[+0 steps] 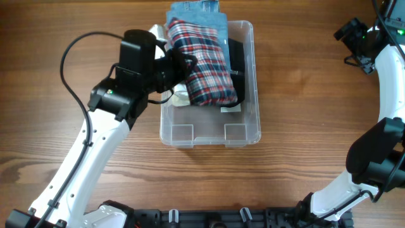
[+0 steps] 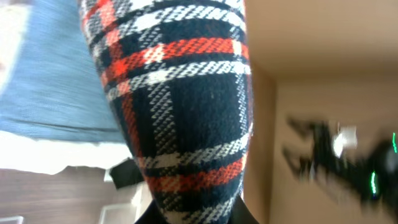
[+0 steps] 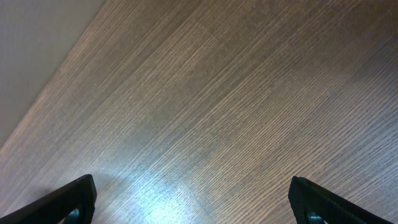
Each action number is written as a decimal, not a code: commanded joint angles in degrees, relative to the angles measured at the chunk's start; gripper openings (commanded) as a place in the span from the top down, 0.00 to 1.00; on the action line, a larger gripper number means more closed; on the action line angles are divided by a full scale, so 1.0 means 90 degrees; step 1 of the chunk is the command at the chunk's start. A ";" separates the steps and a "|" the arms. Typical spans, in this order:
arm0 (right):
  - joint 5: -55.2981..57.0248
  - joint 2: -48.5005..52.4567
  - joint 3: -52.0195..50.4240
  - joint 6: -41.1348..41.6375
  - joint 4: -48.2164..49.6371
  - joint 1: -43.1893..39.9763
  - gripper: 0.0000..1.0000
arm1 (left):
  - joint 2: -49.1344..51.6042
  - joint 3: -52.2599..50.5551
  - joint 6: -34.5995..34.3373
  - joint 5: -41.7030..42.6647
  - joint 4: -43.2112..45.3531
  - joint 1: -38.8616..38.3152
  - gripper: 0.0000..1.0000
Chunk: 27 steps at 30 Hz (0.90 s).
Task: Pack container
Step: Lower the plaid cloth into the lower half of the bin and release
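My left gripper should turn the plaid cloth (image 1: 207, 63) crosswise and put it down on the denim in the container's far half, because the cloth is hanging lengthwise over the blue denim piece.
The container (image 1: 209, 140), a clear plastic tub, stands in the middle of the table. A red, white and navy plaid cloth (image 1: 205, 63) hangs lengthwise above its far half, over a blue denim piece (image 1: 199, 16) that hangs past the back rim. My left gripper (image 1: 185, 66) reaches in from the left and is shut on the plaid cloth's edge. In the left wrist view the plaid cloth (image 2: 186, 93) fills the middle, pinched at the bottom by the left gripper (image 2: 196, 214). My right gripper (image 3: 193, 205) is open over bare wood, far right (image 1: 354, 35).
A black item (image 1: 237, 54) lies along the tub's right wall, and something white (image 1: 180, 95) sits under the plaid cloth by the left wall. The blue fabric (image 2: 50, 81) shows behind and right of the plaid. A black cable (image 1: 69, 69) loops left of my left arm.
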 commanded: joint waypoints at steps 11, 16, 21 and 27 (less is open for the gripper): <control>-0.0034 0.0046 0.0012 0.0092 0.0002 0.0027 0.00 | 0.0066 0.0134 -0.5824 -0.4403 0.0223 -0.1384 0.96; -0.0034 0.0046 0.0012 0.0087 0.0002 0.0027 0.00 | 0.0078 0.0134 -0.5816 -0.4619 0.0226 -0.2081 0.96; -0.0034 0.0046 0.0012 0.0087 0.0002 0.0027 0.00 | 0.0080 0.0134 -0.5814 -0.5571 0.0051 -0.2390 0.96; -0.0034 0.0046 0.0012 0.0087 0.0002 0.0027 0.00 | 0.0457 0.0134 -0.5819 -0.6079 0.0109 -0.2382 0.95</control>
